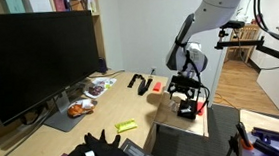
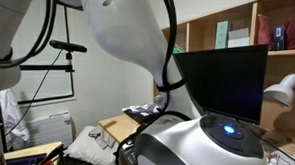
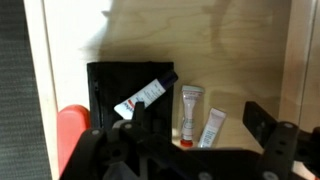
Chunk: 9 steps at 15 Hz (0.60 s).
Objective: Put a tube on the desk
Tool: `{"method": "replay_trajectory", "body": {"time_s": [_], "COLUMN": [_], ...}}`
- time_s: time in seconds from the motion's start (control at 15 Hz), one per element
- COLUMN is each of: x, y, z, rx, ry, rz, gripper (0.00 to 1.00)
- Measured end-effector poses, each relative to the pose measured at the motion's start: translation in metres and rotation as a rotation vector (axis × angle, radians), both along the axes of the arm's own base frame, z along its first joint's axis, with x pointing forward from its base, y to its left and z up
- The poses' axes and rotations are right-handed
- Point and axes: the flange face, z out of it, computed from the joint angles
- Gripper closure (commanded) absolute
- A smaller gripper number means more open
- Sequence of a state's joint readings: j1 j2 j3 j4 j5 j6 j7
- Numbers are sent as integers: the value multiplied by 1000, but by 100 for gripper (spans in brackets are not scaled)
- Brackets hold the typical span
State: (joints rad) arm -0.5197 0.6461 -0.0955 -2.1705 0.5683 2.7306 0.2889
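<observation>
The tube with the black cap (image 3: 146, 96) lies at a slant across the gripper's opening, so the robot should turn its gripper and center it over the black pouch (image 3: 122, 82) before moving lower.
In the wrist view three tubes lie on a pale wooden surface. A white tube with a red cap (image 3: 190, 110) and a second white tube (image 3: 212, 127) lie side by side. A third tube with a black cap (image 3: 140, 98) rests on a black pouch (image 3: 105, 90). My gripper (image 3: 200, 128) is open and empty, right above the two white tubes, with one finger on either side of them. In an exterior view the gripper (image 1: 186, 89) hangs low over an open wooden drawer (image 1: 198, 125), next to the long light-brown desk (image 1: 132, 107).
A red object (image 3: 72, 128) sits beside the pouch. On the desk stand a big black monitor (image 1: 33, 56), snack packets (image 1: 100, 88), small black items (image 1: 138, 83) and a yellow-green item (image 1: 125, 125). A dark bundle (image 1: 100, 151) lies at the near end. The arm fills the other exterior view (image 2: 136, 43).
</observation>
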Motion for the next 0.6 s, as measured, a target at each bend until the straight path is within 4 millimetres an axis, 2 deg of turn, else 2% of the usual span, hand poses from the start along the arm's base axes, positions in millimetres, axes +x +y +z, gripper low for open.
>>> {"method": "replay_trajectory", "body": {"time_s": [0.27, 0.6], "x": [-5, -29], "y": [3, -13], "z": [-4, -17], "rx": [68, 18], "ry": [-65, -57], "rz": [-147, -257], "gripper": [0, 0]}}
